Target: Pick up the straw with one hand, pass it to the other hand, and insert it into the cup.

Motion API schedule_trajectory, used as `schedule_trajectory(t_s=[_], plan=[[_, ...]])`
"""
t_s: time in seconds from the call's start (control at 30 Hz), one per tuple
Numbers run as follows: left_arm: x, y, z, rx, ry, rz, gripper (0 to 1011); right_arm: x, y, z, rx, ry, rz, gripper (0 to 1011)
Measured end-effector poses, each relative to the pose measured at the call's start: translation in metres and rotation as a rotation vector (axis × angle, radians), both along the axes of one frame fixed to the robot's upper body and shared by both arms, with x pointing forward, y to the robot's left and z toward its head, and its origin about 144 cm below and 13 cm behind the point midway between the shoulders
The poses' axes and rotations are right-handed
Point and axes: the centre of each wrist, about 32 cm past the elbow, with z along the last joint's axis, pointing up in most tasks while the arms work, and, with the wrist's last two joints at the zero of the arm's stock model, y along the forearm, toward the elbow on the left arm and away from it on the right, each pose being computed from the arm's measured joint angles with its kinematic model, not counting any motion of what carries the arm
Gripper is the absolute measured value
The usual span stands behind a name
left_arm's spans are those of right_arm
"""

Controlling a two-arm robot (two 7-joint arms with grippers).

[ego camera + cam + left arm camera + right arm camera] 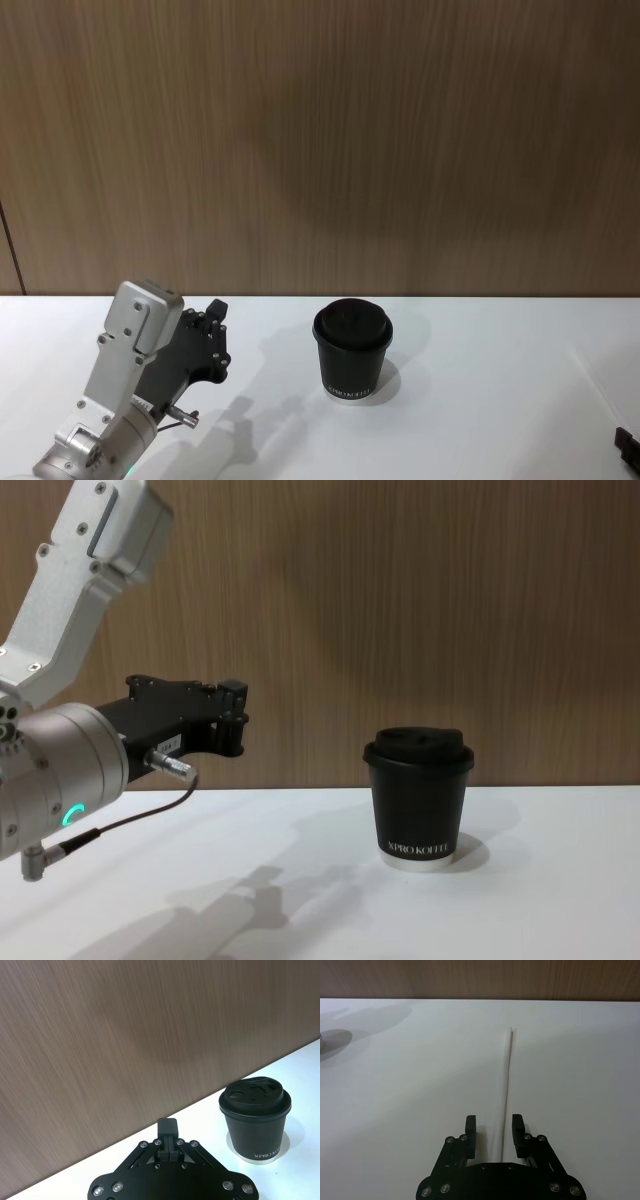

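Note:
My gripper will lift the straw by its near end, and its far end (573,352) will stay sticking out stiffly because the straw lies in a straight line (596,388).
The straw (508,1080), thin and white, lies flat on the white table. Its near end runs between the fingers of my right gripper (494,1130), which is open and held low over it. The straw passes closer to one finger (518,1132) than to the other. The black cup (352,350) with its domed lid stands upright at the table's middle, also visible as the cup (420,800) and the cup (255,1120). My left gripper (215,318) is raised above the table to the left of the cup, shut on nothing, pointing toward the wall.
A brown wood-grain wall (320,140) closes off the back of the white table (480,420). A dark bit of the right arm (628,447) shows at the table's right edge. The left arm's silver body (50,770) with a green ring stands at the left.

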Motion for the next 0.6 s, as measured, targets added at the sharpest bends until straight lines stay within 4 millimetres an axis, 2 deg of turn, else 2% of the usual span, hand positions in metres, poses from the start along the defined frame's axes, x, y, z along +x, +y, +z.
schedule_trajectory(t_s=[0.07, 0.1, 0.23, 0.27, 0.4, 0.6], plan=[[0.0000, 0.0000, 0.0000, 0.000, 0.000, 0.000, 0, 0.0000, 0.0001, -0.0001, 0.000, 0.001, 0.000, 417], [0.0000, 0.0000, 0.0000, 0.000, 0.000, 0.000, 0, 0.0000, 0.0001, -0.0001, 0.000, 0.001, 0.000, 357], [0.0000, 0.0000, 0.0000, 0.000, 0.000, 0.000, 0, 0.0001, 0.0001, -0.0002, 0.001, 0.002, 0.000, 252], [0.0000, 0.0000, 0.0000, 0.000, 0.000, 0.000, 0, 0.0001, 0.0001, -0.0003, 0.001, 0.002, 0.000, 196], [0.0000, 0.0000, 0.0000, 0.000, 0.000, 0.000, 0, 0.0002, 0.0003, -0.0004, 0.002, 0.003, 0.001, 90], [0.0000, 0.0000, 0.0000, 0.000, 0.000, 0.000, 0, 0.0003, 0.0005, -0.0004, 0.002, 0.003, 0.002, 35]])
